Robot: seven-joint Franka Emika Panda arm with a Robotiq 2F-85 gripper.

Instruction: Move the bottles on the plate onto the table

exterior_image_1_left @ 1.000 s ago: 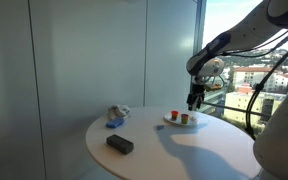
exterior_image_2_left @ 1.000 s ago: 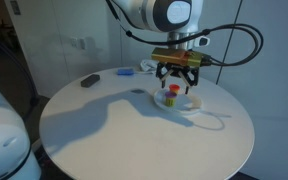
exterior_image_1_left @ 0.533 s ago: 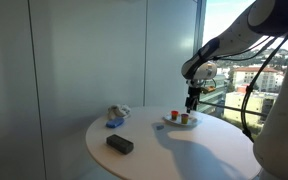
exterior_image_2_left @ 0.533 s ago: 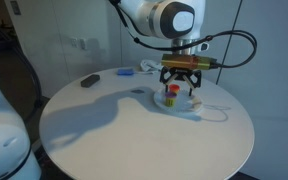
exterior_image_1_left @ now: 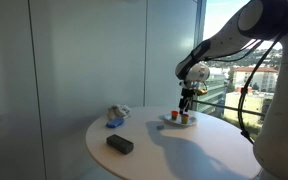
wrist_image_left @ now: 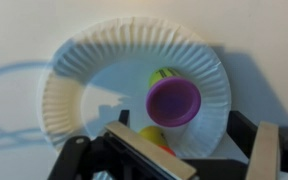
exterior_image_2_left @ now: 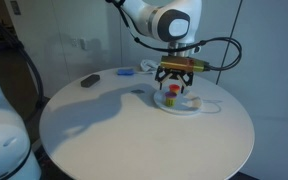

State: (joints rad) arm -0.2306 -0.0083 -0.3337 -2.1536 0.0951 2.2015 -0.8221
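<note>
I can see the purple cap (wrist_image_left: 174, 102) in line with my open fingers' gap, so I should move toward that bottle (exterior_image_2_left: 170, 102) next until they straddle it, then close them.
A white paper plate (wrist_image_left: 84, 80) lies on the round white table (exterior_image_2_left: 124, 130); it also shows in both exterior views (exterior_image_1_left: 170, 122) (exterior_image_2_left: 200, 106). Small bottles stand on it: one with a purple cap (wrist_image_left: 173, 101) and one yellow and orange (wrist_image_left: 154, 137) near the fingers. In an exterior view they appear as small red and purple shapes (exterior_image_1_left: 180, 117) (exterior_image_2_left: 172, 97). My gripper (wrist_image_left: 189, 150) (exterior_image_2_left: 174, 80) (exterior_image_1_left: 185, 98) hangs open just above the plate, its fingers on either side of the bottles, holding nothing.
A black flat object (exterior_image_1_left: 119, 144) (exterior_image_2_left: 88, 81) lies on the table. A crumpled blue and white item (exterior_image_1_left: 116, 116) (exterior_image_2_left: 126, 72) sits near the table's edge. A cable's shadow loops beside the plate. A window is behind the arm.
The gripper has moved sideways over the plate and come down closer to the bottles. The bottles and plate have not moved.
</note>
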